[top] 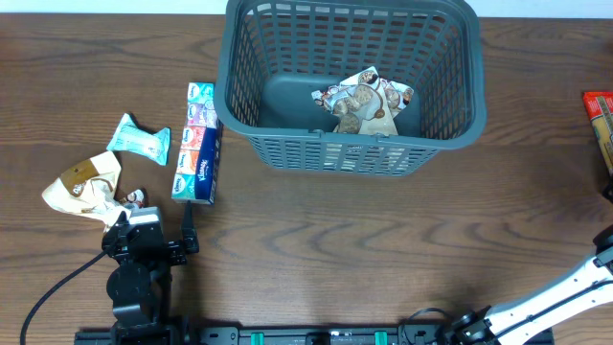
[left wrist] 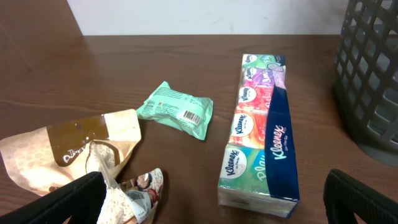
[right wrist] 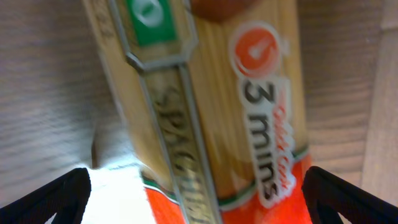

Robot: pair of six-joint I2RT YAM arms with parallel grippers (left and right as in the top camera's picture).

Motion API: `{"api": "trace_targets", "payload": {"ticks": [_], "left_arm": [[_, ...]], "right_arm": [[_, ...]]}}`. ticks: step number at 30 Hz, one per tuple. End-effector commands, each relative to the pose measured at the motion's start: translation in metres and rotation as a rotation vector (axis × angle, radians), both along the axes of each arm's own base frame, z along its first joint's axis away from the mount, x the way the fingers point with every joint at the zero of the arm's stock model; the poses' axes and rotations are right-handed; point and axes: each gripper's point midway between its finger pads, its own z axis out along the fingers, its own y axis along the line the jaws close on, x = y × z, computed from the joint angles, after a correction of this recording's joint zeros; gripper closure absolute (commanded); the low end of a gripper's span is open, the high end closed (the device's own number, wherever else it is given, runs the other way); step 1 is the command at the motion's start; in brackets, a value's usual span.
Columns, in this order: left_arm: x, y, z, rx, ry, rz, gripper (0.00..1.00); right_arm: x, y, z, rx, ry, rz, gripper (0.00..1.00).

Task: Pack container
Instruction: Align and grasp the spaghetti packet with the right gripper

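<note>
The robot's right gripper has its fingers over the red near end [right wrist: 227, 208] of the spaghetti packet, so it should move farther along and take hold of the packet by the green label [right wrist: 152, 22].
The container [top: 448, 123], a large dark grey lattice basket, stands at the back middle with a patterned snack packet [top: 364, 101] lying inside it. A multi-pack of Kleenex tissues [top: 198, 142] [left wrist: 261, 137] lies left of the basket. My left gripper [top: 153, 218] [left wrist: 214, 205] is open and empty at the near left, well above the table, with the tissue pack's near end and a small patterned packet [left wrist: 140, 196] on the table just ahead of its fingers. My right gripper [right wrist: 202, 199] is open right over an orange spaghetti packet [right wrist: 211, 93] [top: 599, 120] at the far right edge; the overhead view does not show this gripper.
A mint green wipes pack [top: 139, 139] [left wrist: 177, 111] and a cream and brown paper bag [top: 86, 182] [left wrist: 68, 149] lie at the left. The basket's wall [left wrist: 370, 74] stands at the right of the left wrist view. The right arm [top: 556, 297] reaches in from the near right.
</note>
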Motion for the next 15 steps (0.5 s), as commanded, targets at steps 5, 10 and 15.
{"api": "trace_targets", "payload": {"ticks": [5,10,15], "left_arm": [[-0.001,0.0,-0.011,-0.004,0.031,-0.001,0.01],[-0.001,0.0,-0.011,-0.004,0.031,-0.001,0.01],[-0.001,0.0,-0.011,-0.004,0.031,-0.001,0.01]], "right_arm": [[-0.018,-0.025,-0.001,-0.034,-0.018,-0.043,0.01],[-0.012,-0.023,0.0,-0.024,-0.046,-0.048,0.01],[0.016,-0.015,0.003,-0.028,-0.101,-0.014,0.01]]}}
